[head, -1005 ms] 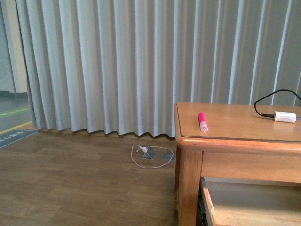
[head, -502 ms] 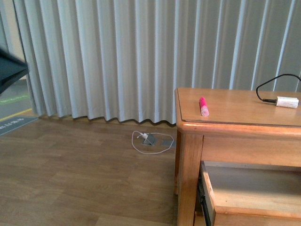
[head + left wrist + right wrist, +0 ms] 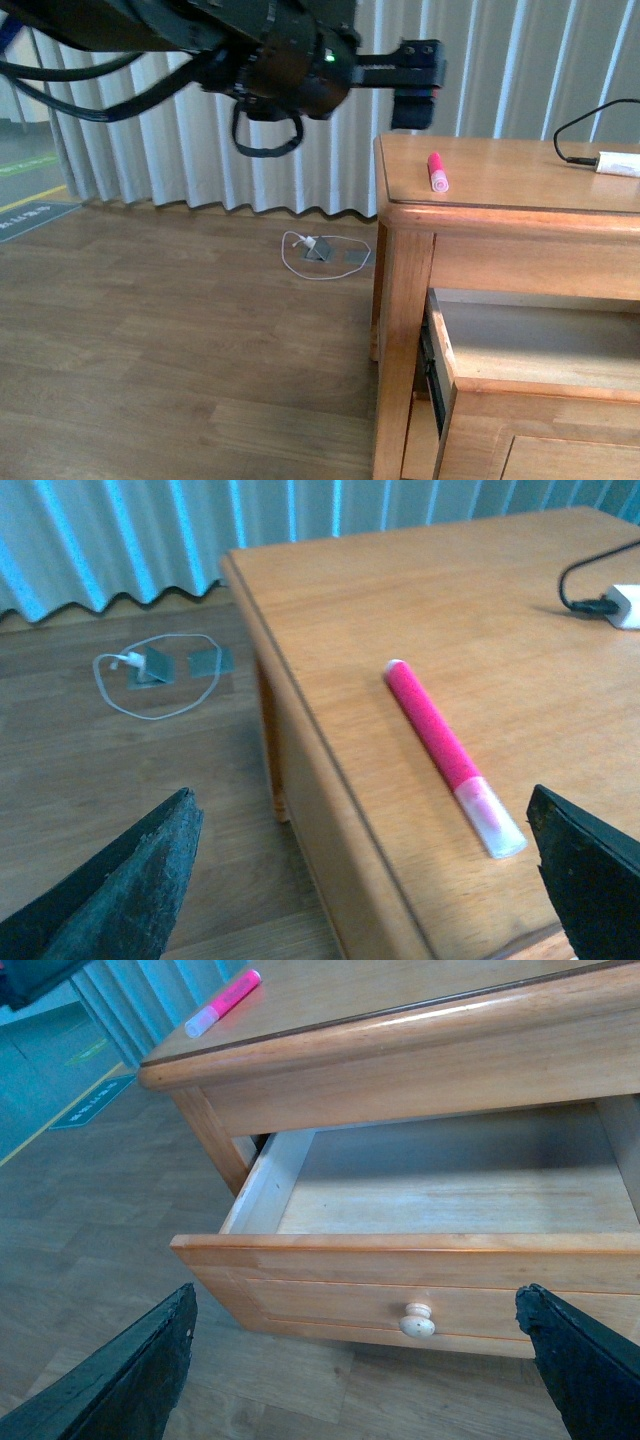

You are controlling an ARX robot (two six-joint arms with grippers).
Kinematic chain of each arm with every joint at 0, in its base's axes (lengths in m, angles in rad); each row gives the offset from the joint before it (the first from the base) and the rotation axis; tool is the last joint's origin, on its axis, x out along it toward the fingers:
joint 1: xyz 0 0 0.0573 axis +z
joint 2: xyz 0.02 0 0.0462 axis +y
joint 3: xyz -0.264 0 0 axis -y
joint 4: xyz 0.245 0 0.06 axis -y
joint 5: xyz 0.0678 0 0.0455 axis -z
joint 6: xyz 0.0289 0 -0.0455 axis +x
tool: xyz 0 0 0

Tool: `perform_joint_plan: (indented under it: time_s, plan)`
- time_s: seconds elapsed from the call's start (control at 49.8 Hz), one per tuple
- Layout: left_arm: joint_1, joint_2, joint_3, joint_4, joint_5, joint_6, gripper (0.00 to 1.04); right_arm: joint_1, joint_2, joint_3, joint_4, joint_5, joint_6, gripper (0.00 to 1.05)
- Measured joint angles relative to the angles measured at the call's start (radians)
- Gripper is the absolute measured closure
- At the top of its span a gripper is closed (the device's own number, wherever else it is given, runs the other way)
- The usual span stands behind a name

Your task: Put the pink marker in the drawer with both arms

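The pink marker (image 3: 432, 726) will come up in one piece when the robot lifts it by the marker's pale cap end (image 3: 489, 814), since that cap end meets the pink body closely.
The pink marker (image 3: 437, 172) lies flat on the wooden table top near its left corner, its pale cap end toward the front edge. My left gripper (image 3: 414, 104) hangs open just left of and above that corner. In the left wrist view the marker (image 3: 445, 748) lies between and ahead of the wide-spread fingers (image 3: 130, 890), apart from them. The drawer (image 3: 530, 400) below the table top is pulled out, and its pale inside holds nothing. My right gripper (image 3: 355, 1370) stands open in front of the drawer front (image 3: 330, 1295), level with the round knob (image 3: 418, 1320). The marker (image 3: 222, 1004) shows up on the table.
A white box (image 3: 620, 163) with a black cable sits at the table's right. On the wooden floor by the grey curtain (image 3: 150, 150) lie a white cable loop (image 3: 320, 255) and floor sockets. The table leg (image 3: 400, 350) stands beside the drawer.
My left arm has swung in from the left across the top of the front view, reaching the table's corner. The front view has shifted, so the drawer shows more.
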Motion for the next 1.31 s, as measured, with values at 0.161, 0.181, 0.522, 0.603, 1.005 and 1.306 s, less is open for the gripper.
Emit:
perform_joint_plan:
  time_s: [0.161, 0.181, 0.522, 0.603, 1.005, 1.306]
  plan:
    - [-0.052, 0.134, 0.140, -0.063, 0.011, 0.021, 0.06, 0.000, 0.000, 0.000, 0.000, 0.000, 0.000, 0.08]
    - [-0.058, 0.150, 0.158, -0.071, 0.008, 0.022, 0.06, 0.000, 0.000, 0.000, 0.000, 0.000, 0.000, 0.08]
    - [-0.096, 0.310, 0.386, -0.210, -0.053, 0.020, 0.06, 0.000, 0.000, 0.000, 0.000, 0.000, 0.000, 0.08]
    - [-0.096, 0.322, 0.410, -0.237, -0.070, 0.015, 0.06, 0.000, 0.000, 0.000, 0.000, 0.000, 0.000, 0.08]
    - [-0.096, 0.334, 0.462, -0.349, -0.082, 0.016, 0.06, 0.000, 0.000, 0.000, 0.000, 0.000, 0.000, 0.08]
    - [-0.094, 0.334, 0.468, -0.374, -0.098, 0.020, 0.44, 0.000, 0.000, 0.000, 0.000, 0.000, 0.000, 0.08]
